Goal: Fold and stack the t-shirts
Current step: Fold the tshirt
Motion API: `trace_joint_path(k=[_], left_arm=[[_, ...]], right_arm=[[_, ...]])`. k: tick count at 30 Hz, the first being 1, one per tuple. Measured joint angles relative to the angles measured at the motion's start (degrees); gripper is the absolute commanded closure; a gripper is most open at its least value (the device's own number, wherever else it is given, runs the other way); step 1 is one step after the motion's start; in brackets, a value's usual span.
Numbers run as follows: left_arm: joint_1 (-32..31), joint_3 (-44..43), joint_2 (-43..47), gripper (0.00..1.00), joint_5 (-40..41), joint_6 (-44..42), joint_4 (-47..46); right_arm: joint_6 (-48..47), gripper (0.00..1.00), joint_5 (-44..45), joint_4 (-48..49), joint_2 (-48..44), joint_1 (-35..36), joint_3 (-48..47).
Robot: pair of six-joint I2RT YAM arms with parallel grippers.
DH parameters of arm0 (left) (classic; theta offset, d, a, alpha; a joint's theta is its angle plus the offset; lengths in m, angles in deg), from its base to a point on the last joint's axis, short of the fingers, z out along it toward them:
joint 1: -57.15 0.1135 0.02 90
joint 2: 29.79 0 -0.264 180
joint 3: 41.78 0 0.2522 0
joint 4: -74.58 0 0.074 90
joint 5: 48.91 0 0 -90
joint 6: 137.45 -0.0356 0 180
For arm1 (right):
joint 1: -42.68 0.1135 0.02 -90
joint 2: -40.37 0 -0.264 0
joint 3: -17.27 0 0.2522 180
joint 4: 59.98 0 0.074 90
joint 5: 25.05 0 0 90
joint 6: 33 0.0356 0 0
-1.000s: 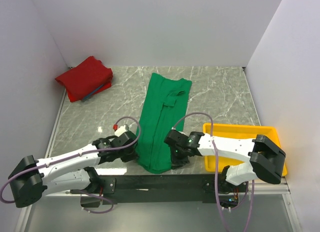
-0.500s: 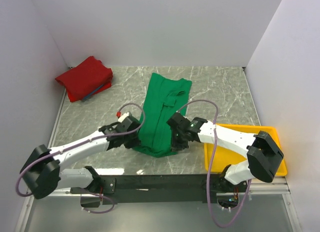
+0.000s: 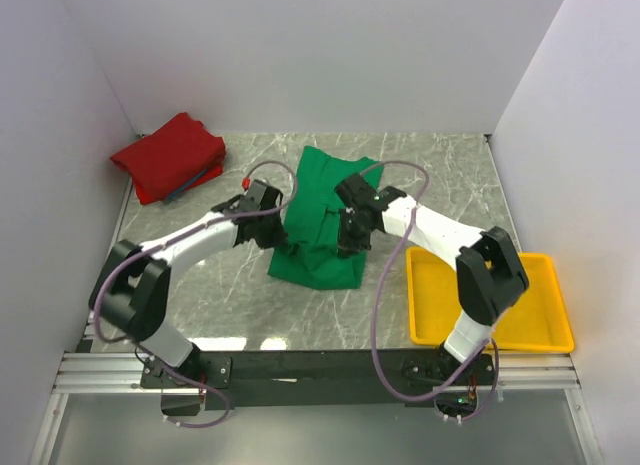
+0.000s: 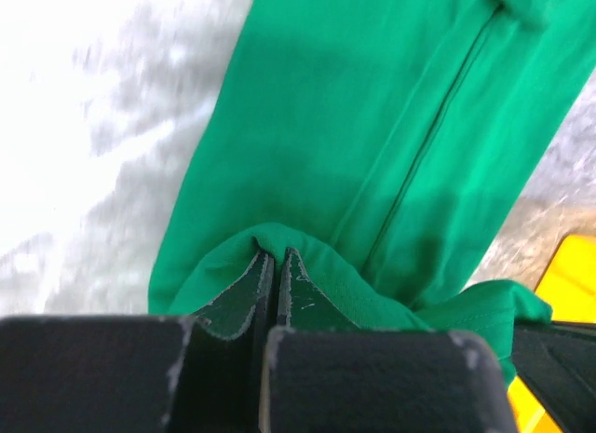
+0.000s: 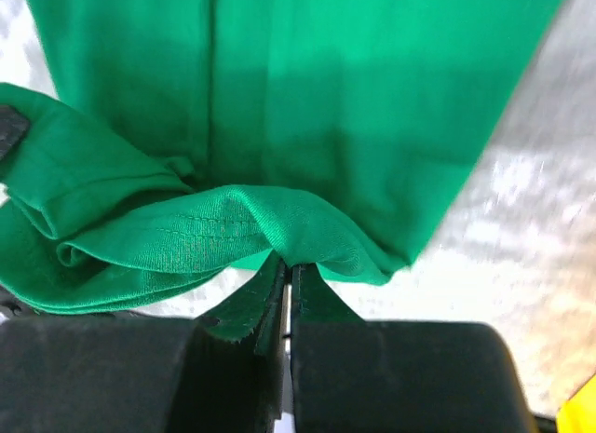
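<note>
My left gripper goes on toward the collar [image 3: 338, 165] until the hem is flat, because both grippers hold the green t-shirt's hem [image 3: 315, 249] across its flat far part.
The green t-shirt [image 3: 320, 230] lies in the middle of the table, its near part lifted and doubled back over its far part. My left gripper [image 3: 268, 228] is shut on its left hem edge, with cloth pinched between the fingers in the left wrist view [image 4: 277, 256]. My right gripper [image 3: 350, 233] is shut on the right hem edge, and the right wrist view [image 5: 289, 265] shows the pinched cloth. The red t-shirt [image 3: 168, 155] lies folded in a neat stack at the far left corner, away from both grippers.
A yellow plastic tray [image 3: 545, 325] sits at the near right edge of the marble table [image 3: 440, 185]. White walls close the left, back and right sides. A purple cable loops over each arm.
Both grippers have carried the green shirt's near hem away from the arm bases toward the far end, folding the shirt over itself. The long strip is now a shorter heap.
</note>
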Motion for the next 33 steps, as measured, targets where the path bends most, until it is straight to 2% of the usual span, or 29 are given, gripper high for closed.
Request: trace_joint_path(k=[7, 12, 28, 31, 32, 33], left_arm=[[5.18, -10.56, -10.78, 0.99, -4.61, -4.61, -0.63], [6.29, -17.16, -16.9, 0.99, -7.3, -6.78, -0.68], [8.92, -23.45, -24.04, 0.99, -11.78, -8.94, 0.59], [9.16, -24.15, -24.57, 0.91, -12.13, -8.96, 0.79], [9.2, -24.7, -24.94, 0.79, -12.39, -8.98, 0.76], [9.31, -25.2, -25.35, 0.72, -12.68, -9.25, 0.81]], right_arm=[[-3.69, 1.0, -0.59, -2.69, 5.88, -5.53, -8.24], [-5.53, 1.0, -1.49, -4.28, 8.39, -8.72, -10.95], [-8.02, 1.0, -2.82, -6.51, 14.73, -13.22, -14.93], [-8.26, 1.0, -2.82, -7.02, 16.2, -13.75, -16.98], [-8.39, 1.0, -2.8, -7.06, 16.87, -13.92, -17.81], [-8.48, 1.0, -2.78, -7.08, 17.42, -14.1, -18.56]])
